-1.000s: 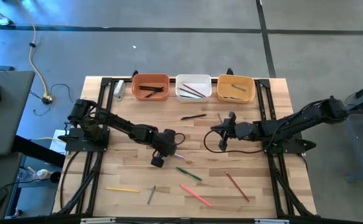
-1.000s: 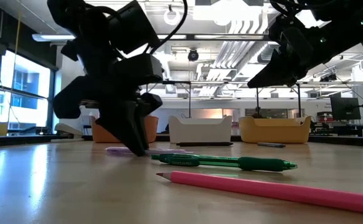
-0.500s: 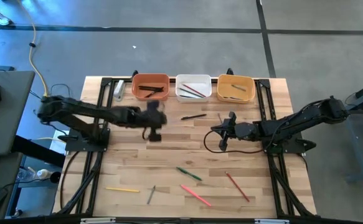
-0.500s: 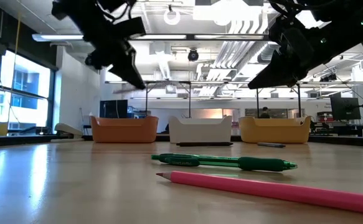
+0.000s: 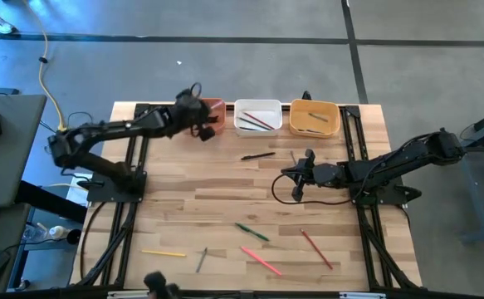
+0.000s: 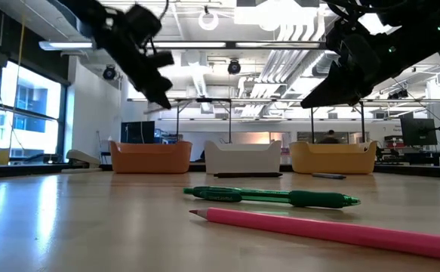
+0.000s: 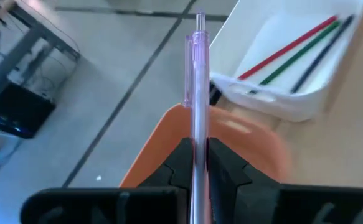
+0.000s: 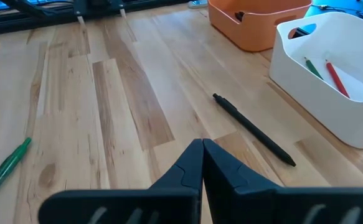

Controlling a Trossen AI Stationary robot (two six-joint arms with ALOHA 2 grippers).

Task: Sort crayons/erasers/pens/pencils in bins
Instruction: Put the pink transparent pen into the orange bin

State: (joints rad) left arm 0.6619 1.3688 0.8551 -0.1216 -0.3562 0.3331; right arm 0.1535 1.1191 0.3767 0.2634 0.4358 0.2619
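The purple pen point(image 7: 198, 87) is above the open terracotta bin point(image 5: 217, 115), so my left gripper should keep going down until the pen is below the bin's rim, then let go.
My left gripper point(image 5: 202, 125) hangs over the terracotta bin point(image 5: 217, 106) at the table's far edge, shut on a clear purple pen point(image 7: 196, 74). The white bin point(image 5: 258, 117) beside it holds red, green and dark sticks; the yellow-orange bin point(image 5: 314, 117) stands to its right. My right gripper point(image 5: 308, 158) is shut on nothing, right of centre, near a black pen point(image 8: 253, 127) that lies flat on the wood. A green pen point(image 5: 251, 232), a pink pencil point(image 5: 261, 260), a red one point(image 5: 316, 249), a yellow one point(image 5: 163, 252) and a grey one point(image 5: 202, 260) lie toward the near edge. My left gripper pinches the purple pen's barrel point(image 7: 197, 134) between its two fingers. The pen runs along the fingers and sticks out well past their tips. It is lifted clear of the table, above the terracotta bin's near part.
Black frame rails point(image 5: 134, 166) run along the table's left and right sides. Bare wood lies between the bins and the loose sticks at the near edge. In the low view the green pen point(image 6: 272, 198) and pink pencil point(image 6: 325, 229) lie close to the camera.
My left gripper has risen from the table's middle with the purple pen and swung toward the far edge, ending over the terracotta bin. It has turned from pointing down to slanting forward. The pen, which lay on the wood, is now lifted clear.
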